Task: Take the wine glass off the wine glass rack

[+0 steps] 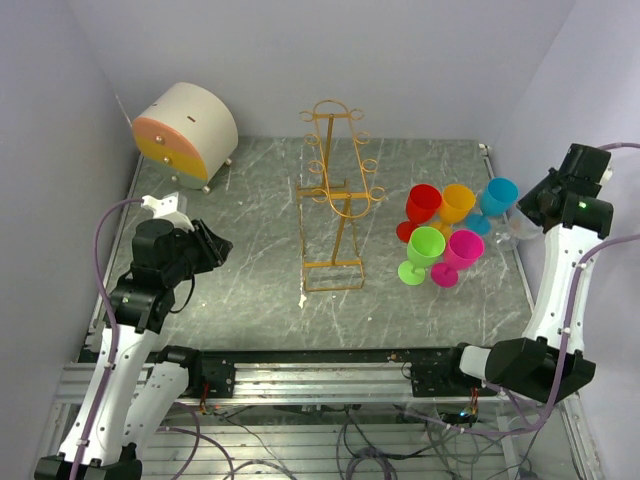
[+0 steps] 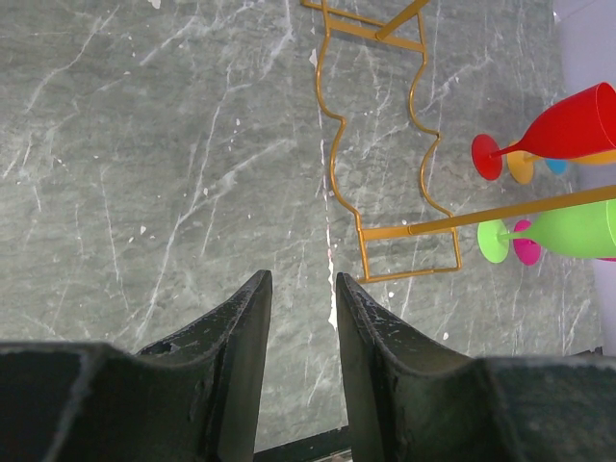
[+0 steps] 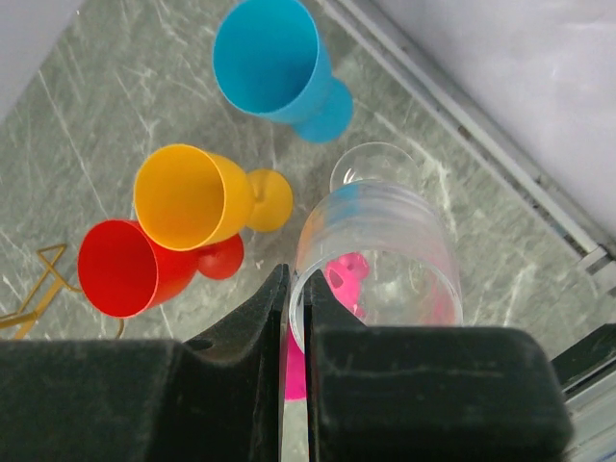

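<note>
The clear wine glass (image 3: 380,245) is upright and the spot (image 1: 499,254) beside the blue glass is open, so the robot's right gripper should go on lowering until the wine glass's foot rests there, then let go.
The golden wire wine glass rack (image 1: 338,190) stands in the middle of the table with nothing hanging on it; its base shows in the left wrist view (image 2: 380,144). My right gripper (image 3: 296,279) is shut on the rim of a clear wine glass (image 3: 385,250), one finger inside the bowl and one outside. The glass is upright at the right side of the table (image 1: 514,232), well away from the rack. I cannot tell whether its foot touches the table. My left gripper (image 2: 303,284) is open and empty above the table left of the rack (image 1: 222,250).
Coloured plastic glasses stand right of the rack: red (image 1: 422,205), orange (image 1: 456,203), blue (image 1: 497,197), green (image 1: 424,250), pink (image 1: 463,250). A round white box with an orange front (image 1: 185,130) sits at the back left. The table's right rail (image 3: 500,164) is close to the clear glass.
</note>
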